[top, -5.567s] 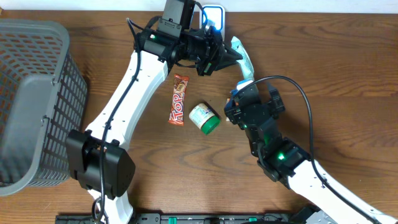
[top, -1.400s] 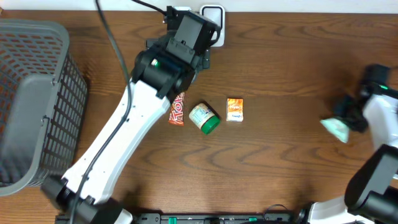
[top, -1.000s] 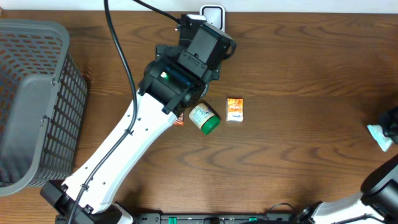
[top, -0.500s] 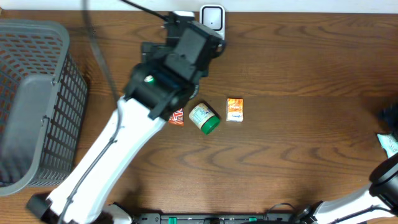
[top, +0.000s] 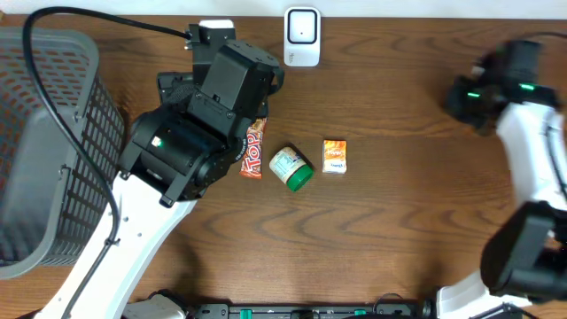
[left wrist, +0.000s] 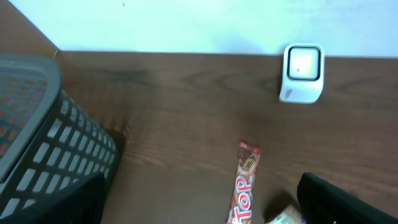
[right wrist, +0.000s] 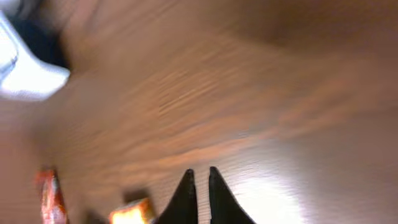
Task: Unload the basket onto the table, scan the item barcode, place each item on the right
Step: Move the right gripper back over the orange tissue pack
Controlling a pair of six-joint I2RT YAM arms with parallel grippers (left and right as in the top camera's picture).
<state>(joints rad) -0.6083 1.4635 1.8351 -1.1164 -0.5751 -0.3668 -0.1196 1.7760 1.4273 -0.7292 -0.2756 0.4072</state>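
Next, I nudge the box's far end (top: 335, 143) with my right gripper shut to turn it crosswise before grasping it, since the orange box (top: 334, 158) lies lengthwise away from me.
Three items lie mid-table: a red "Top" candy bar (top: 254, 151), a green-lidded jar (top: 291, 168) and a small orange box (top: 334, 156). No barcode can be made out on them. The white scanner (top: 302, 25) stands at the far edge. My left gripper (left wrist: 199, 213) is open and empty above the table, with the candy bar (left wrist: 244, 183) between its fingers and the scanner (left wrist: 303, 64) beyond. My right gripper (right wrist: 200, 172) is shut on nothing, high over bare wood at the far right (top: 462, 96). Its blurred view shows the orange box (right wrist: 130, 213) at the bottom.
A grey mesh basket (top: 53, 151) fills the left side of the table and shows at the left in the left wrist view (left wrist: 43, 143). The bulky left arm (top: 190, 133) hangs over the area left of the candy bar.
The right gripper let go of a teal packet at the table's right edge, shut, and swung back over the far right. The left arm pulled back to the left, uncovering the candy bar.
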